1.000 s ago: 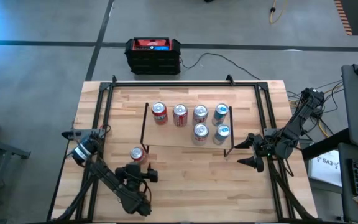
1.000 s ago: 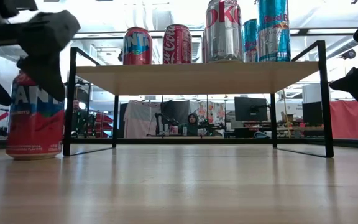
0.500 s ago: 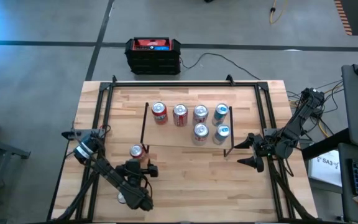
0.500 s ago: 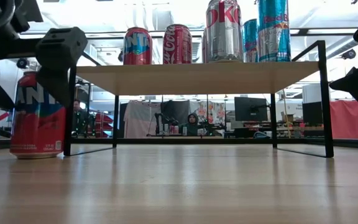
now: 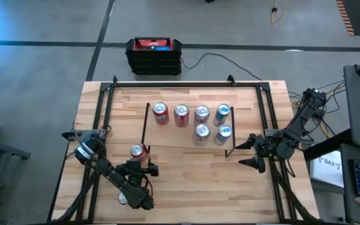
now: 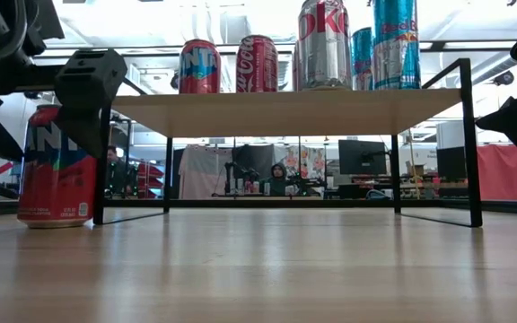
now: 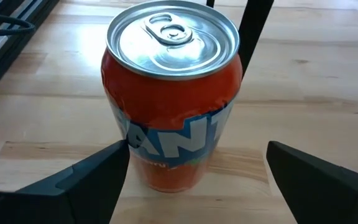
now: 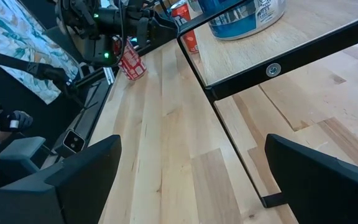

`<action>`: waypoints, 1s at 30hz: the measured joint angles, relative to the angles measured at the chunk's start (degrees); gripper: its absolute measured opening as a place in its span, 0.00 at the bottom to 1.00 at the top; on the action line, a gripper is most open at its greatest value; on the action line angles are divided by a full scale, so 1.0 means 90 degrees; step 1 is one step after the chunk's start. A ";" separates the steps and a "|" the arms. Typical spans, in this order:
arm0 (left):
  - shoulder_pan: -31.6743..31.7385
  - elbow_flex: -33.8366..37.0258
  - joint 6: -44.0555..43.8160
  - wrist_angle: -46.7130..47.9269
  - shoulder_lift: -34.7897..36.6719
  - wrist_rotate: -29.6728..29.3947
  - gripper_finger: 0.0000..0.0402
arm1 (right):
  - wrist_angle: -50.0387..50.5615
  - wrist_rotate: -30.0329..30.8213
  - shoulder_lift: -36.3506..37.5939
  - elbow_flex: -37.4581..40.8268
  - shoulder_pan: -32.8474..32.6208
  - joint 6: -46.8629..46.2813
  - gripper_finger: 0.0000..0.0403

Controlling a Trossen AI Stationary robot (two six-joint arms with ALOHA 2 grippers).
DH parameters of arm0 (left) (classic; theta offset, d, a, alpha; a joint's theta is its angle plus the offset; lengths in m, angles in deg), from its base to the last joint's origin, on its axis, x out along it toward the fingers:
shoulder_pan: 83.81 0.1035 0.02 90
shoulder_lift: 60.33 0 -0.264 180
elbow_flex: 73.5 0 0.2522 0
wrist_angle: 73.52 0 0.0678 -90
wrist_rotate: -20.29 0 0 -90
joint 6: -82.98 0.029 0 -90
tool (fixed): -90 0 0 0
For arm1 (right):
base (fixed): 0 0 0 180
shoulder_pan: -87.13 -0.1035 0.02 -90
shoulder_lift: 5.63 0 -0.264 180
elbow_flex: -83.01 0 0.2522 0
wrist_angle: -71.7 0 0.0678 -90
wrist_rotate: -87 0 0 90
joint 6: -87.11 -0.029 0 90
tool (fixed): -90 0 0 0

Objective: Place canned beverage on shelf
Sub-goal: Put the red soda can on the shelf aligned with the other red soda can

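Note:
The soda can is off-center between the fingers of my left gripper, right up beside the shelf's leg (image 6: 100, 179). Next, I move in closer to the can and center the fingers around its body (image 6: 56, 188).
An orange and blue soda can (image 7: 169, 106) stands upright on its base on the wooden table (image 5: 192, 181), just outside the shelf's near left leg (image 7: 257, 25). The shelf (image 5: 174, 139) is a low light-wood board on black legs and carries several cans (image 6: 321, 45). My left gripper (image 5: 140, 165) is open on the can's near side, one finger on each side of the can's lower half. My right gripper (image 5: 249, 153) waits open at the shelf's right end with nothing between its fingers. My left gripper has one fingertip (image 7: 114, 155) right beside the can's lower wall; I cannot tell whether it touches. The other fingertip (image 7: 278, 152) stands clearly apart from the can. The fingers come from the table's near side, slanting down.
Black rails (image 5: 108, 106) run along the table's left, far and right sides. A black-and-red box (image 5: 154, 55) sits on the floor beyond the far edge. Bare tabletop lies between the shelf and the near edge (image 5: 199, 187).
My left gripper has moved a little down and toward the can, so its fingers now flank the can lower on its wall. The can remains upright on the table.

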 joint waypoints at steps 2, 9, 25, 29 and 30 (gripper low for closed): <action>0.0002 0.0030 -0.0031 -0.0004 0.0000 -0.0005 0.90 | 0.0001 0.0000 0.0000 0.0000 0.0001 -0.0001 0.95; -0.0010 0.0067 -0.0163 -0.0034 0.0000 0.0145 0.90 | 0.0001 0.0001 0.0000 0.0000 0.0000 0.0000 0.95; -0.0015 0.0369 -0.0259 -0.0026 0.0000 -0.0125 0.99 | 0.0001 0.0000 0.0000 0.0000 0.0002 0.0001 0.95; -0.0017 0.0369 -0.0255 -0.0028 0.0000 -0.0148 0.97 | 0.0001 0.0001 0.0000 0.0000 0.0000 -0.0001 0.95; -0.0016 0.0369 -0.0227 -0.0041 0.0000 -0.0148 0.96 | 0.0001 0.0000 0.0000 0.0000 0.0001 0.0001 0.95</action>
